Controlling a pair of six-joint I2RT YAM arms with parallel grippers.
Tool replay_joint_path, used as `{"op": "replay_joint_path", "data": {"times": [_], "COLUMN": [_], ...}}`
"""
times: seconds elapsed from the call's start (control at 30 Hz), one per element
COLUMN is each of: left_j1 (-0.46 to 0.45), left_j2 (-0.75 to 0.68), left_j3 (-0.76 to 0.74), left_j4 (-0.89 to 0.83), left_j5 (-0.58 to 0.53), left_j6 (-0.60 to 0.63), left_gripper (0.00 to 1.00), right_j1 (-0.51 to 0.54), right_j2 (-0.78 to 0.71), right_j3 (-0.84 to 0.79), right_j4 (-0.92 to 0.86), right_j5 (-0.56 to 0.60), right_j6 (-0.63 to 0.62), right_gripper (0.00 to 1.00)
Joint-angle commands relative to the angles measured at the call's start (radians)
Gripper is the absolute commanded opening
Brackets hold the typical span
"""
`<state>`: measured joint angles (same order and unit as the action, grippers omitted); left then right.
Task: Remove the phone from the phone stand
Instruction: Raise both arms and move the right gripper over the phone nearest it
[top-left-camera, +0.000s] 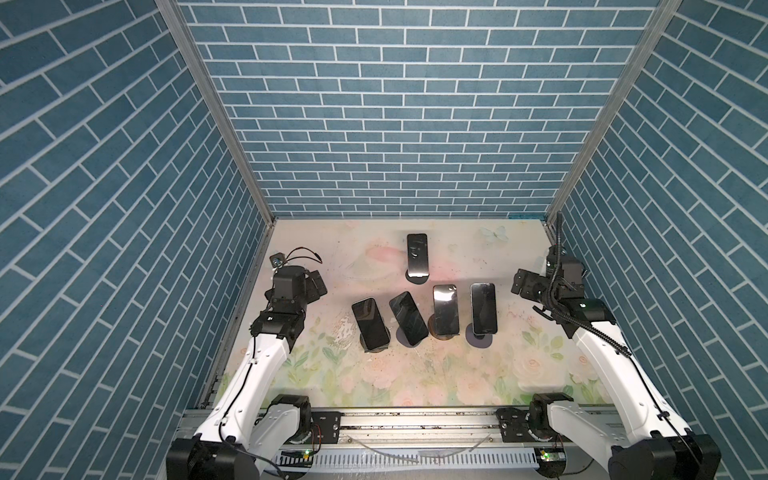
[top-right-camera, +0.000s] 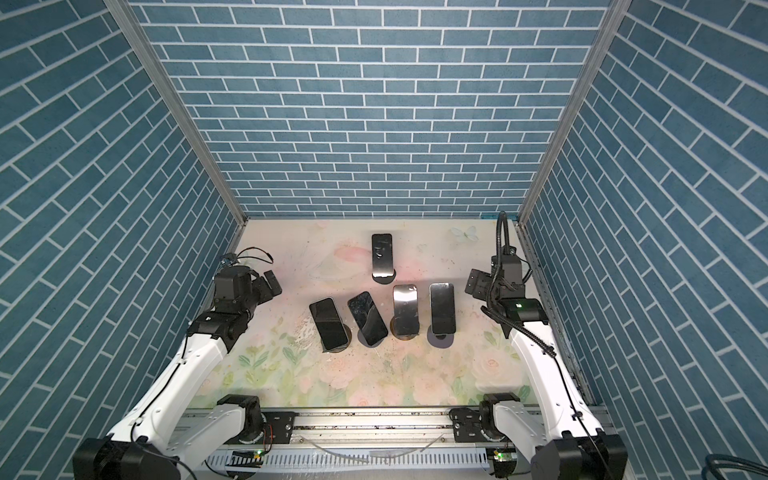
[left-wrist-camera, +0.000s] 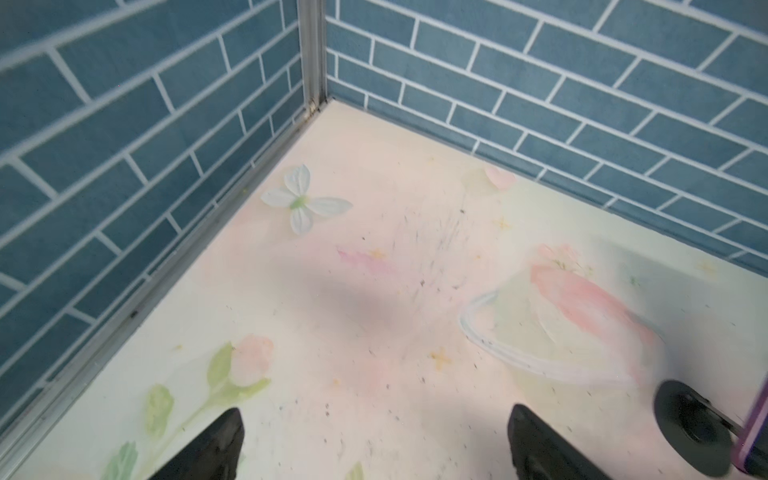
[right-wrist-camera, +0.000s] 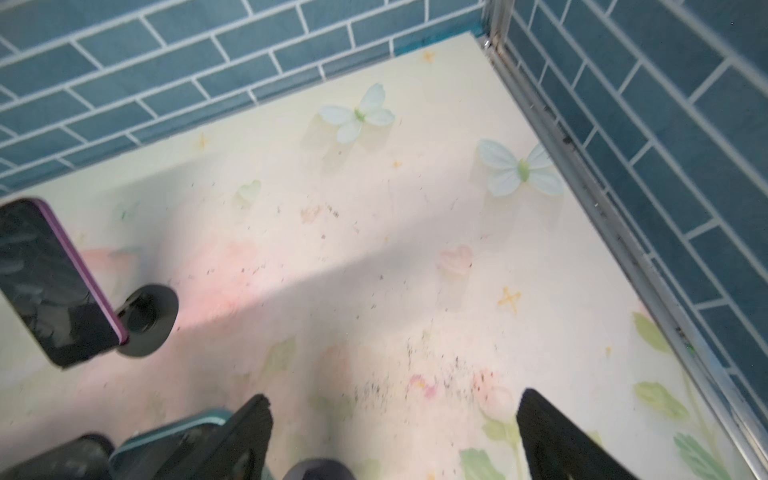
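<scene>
With a gap between the teal-edged phone and its neighbour, my right gripper carries on toward that phone's top and closes its fingers on both sides.
Several dark phones lean on round black phone stands on the floral table. One phone stands alone at the back, and the rest form a row in front, from the leftmost phone to the rightmost phone on its phone stand. My right gripper hovers open just right of that rightmost phone, nothing between its fingers. In the right wrist view a teal-edged phone shows beside one finger. My left gripper is open and empty near the left wall.
Blue brick walls close the table on three sides, with metal rails along the left and right edges. The right wrist view also shows a purple-edged phone on its base. A metal rail carrying the arm mounts runs along the front.
</scene>
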<state>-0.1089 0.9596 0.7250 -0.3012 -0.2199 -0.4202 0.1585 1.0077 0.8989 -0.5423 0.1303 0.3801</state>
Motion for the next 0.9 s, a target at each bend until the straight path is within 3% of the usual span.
{"op": "replay_joint_path", "data": {"times": [0.0,0.37,0.57,0.87], "left_j1": [-0.050,-0.196,-0.269,-0.313], "left_j2": [-0.043,-0.112,-0.075,-0.012], "left_j3": [0.065,0.163,0.204,0.229], "left_j4": [-0.177,-0.285,-0.265,-0.232], "left_j5": [0.065,0.147,0.149,0.162], "left_j6": [-0.043,-0.047,-0.042,-0.034], "left_gripper": [1.00,1.00,1.00,1.00], "right_j1": [0.038,0.164,0.213,0.273], "right_j2": [-0.012,-0.029,-0.002,0.058], "right_j3": [0.062,0.057,0.057,0.061], "right_j4": [-0.176,-0.229,-0.224,-0.207], "right_j5": [-0.056,-0.092,-0.095,-0.062], "right_j6": [0.040,0.080,0.079,0.088], "right_gripper": [0.93,0.94,0.99,0.99]}}
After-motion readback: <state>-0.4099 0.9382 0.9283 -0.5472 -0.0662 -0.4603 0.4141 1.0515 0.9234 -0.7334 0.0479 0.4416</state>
